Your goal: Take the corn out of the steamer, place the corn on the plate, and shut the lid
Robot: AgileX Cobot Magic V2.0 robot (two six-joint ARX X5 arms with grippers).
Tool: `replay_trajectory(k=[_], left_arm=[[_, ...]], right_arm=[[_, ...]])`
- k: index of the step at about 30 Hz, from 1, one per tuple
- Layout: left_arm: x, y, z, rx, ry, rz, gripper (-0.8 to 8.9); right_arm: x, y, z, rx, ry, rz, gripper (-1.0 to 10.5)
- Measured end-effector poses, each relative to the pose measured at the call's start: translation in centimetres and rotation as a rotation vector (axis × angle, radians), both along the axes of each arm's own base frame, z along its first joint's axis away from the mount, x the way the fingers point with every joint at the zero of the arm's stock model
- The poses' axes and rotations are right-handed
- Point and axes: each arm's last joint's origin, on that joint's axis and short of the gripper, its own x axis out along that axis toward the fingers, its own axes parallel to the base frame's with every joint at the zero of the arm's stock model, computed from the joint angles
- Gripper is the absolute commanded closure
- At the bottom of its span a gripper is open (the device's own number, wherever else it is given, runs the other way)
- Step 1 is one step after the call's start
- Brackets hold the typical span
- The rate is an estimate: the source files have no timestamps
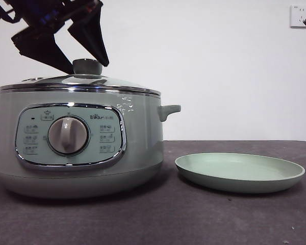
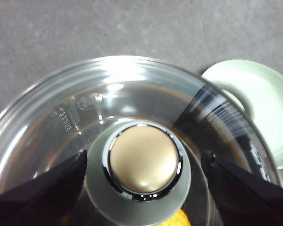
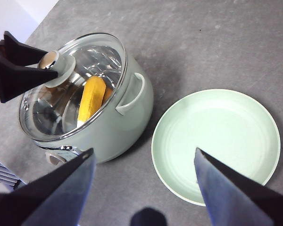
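Note:
The glass lid (image 1: 115, 82) will come off in one piece when I lift its knob, because the smooth round rim (image 1: 80, 88) just sits on the steamer's edge.
The steamer (image 1: 76, 153) stands on the left with the glass lid (image 1: 76, 81) sitting on it. The corn (image 3: 92, 96) lies inside and shows through the glass; a yellow sliver of it also shows in the left wrist view (image 2: 179, 219). My left gripper (image 1: 87, 65) is open, one jaw on each side of the lid's knob (image 2: 144, 162), close to it. The plate (image 1: 239, 172) is empty to the right of the steamer. My right gripper (image 3: 144, 150) is open and empty, high above the table to the right of the plate.
The dark grey table (image 1: 194, 219) runs under both. A white wall with a socket (image 1: 298, 15) is behind. The steamer's side handle (image 1: 168, 109) sticks out toward the plate.

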Motion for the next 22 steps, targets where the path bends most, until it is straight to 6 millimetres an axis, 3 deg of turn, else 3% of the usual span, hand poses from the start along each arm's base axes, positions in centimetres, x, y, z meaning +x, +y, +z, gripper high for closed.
replay_trajectory(k=[2,9,22], left_arm=[[0.11,-0.06,-0.17,0.005,0.004,-0.002,4.31],[0.15,-0.07,-0.19,0.022,-0.008,-0.014,8.29],[-0.07,0.12,0.32,0.041,-0.048,-0.009,8.22]], right_arm=[[0.00,0.00,0.00,0.000,0.000,0.000,6.0],[0.00,0.00,0.00,0.000,0.000,0.000,6.0],[0.37,0.67,0.35,0.024,-0.033,0.022,6.0]])
